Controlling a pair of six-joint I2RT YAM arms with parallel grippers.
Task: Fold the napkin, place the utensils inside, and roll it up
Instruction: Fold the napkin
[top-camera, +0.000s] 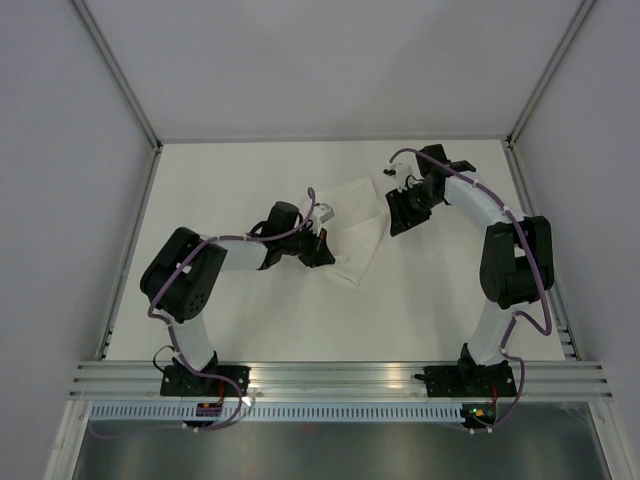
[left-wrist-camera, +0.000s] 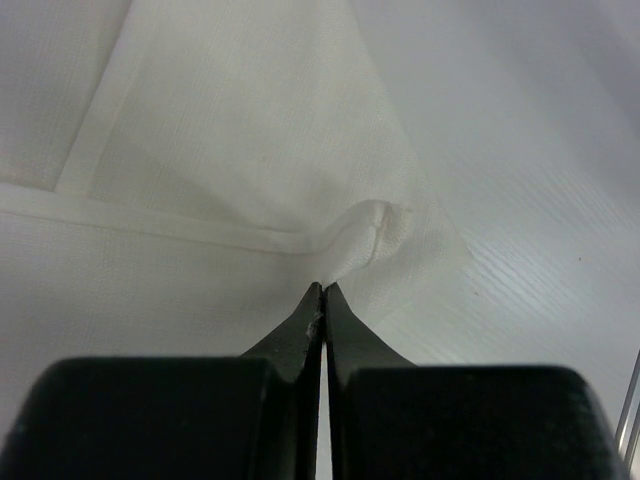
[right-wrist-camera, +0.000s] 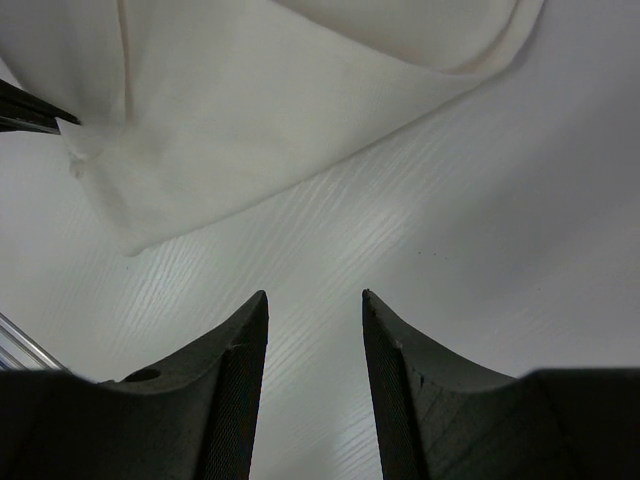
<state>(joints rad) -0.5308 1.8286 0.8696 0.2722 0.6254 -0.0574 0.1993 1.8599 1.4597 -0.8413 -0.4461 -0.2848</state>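
The napkin is pinched beside its skewed near corner (top-camera: 356, 279) by my left gripper, which should keep pulling toward my right gripper's side (top-camera: 388, 280) until the napkin lies square.
The white napkin (top-camera: 356, 226) lies folded over in the middle of the table, between the two arms. My left gripper (top-camera: 320, 247) sits at its near left edge. In the left wrist view its jaws (left-wrist-camera: 323, 287) are shut, and the cloth (left-wrist-camera: 250, 130) puckers into a small fold right at the tips. My right gripper (top-camera: 402, 214) hovers just right of the napkin. It is open (right-wrist-camera: 315, 295) over bare table, with nothing between its fingers, and the napkin (right-wrist-camera: 280, 110) lies ahead of it. The utensils are out of view.
Grey enclosure walls stand on the left, right and back of the white table (top-camera: 430, 300). An aluminium rail (top-camera: 340, 378) runs along the near edge at the arm bases. The left gripper's tip (right-wrist-camera: 30, 110) shows at the left edge of the right wrist view.
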